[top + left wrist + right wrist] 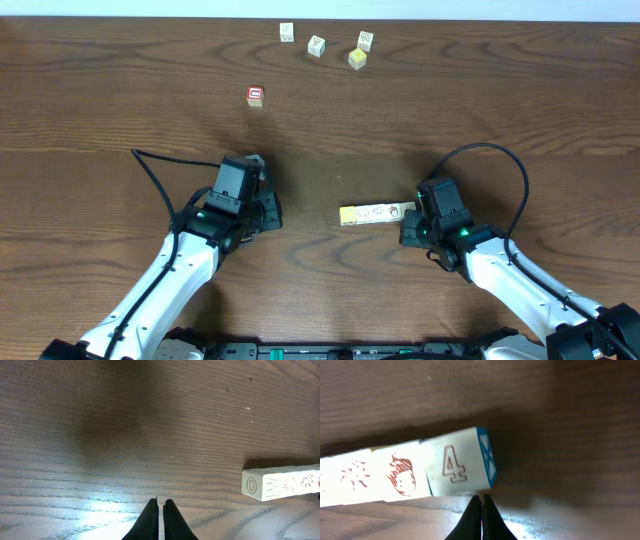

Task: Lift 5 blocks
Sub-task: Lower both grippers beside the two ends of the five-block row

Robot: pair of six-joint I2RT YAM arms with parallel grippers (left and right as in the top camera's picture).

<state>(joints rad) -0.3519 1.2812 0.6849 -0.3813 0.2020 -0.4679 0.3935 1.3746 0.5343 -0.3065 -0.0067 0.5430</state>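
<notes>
My right gripper's fingers are at the end block's near side (pixel 462 492). I should move them to the end block's blue side (pixel 488 457) and push the row toward my left gripper.
Several cream blocks lie end to end in a row (pixel 376 213) on the table between my arms. The right wrist view shows its right end: a block printed with a red 4 (pixel 457 467) and a blue side face, then one with a small acorn picture (pixel 400 477). My right gripper (pixel 481 497) (pixel 408 226) is shut on nothing, its tips right against the near side of the 4 block. In the left wrist view the row's left end (pixel 252 483) carries a 0. My left gripper (pixel 161 502) (pixel 270 212) is shut and empty, well left of the row.
Loose cubes sit at the far edge: two cream ones (pixel 287 32) (pixel 316 45), another cream one (pixel 366 40) and a yellow one (pixel 357 58). A red-faced cube (pixel 255 95) stands alone, back from the left arm. The tabletop (pixel 100 110) is dark wood.
</notes>
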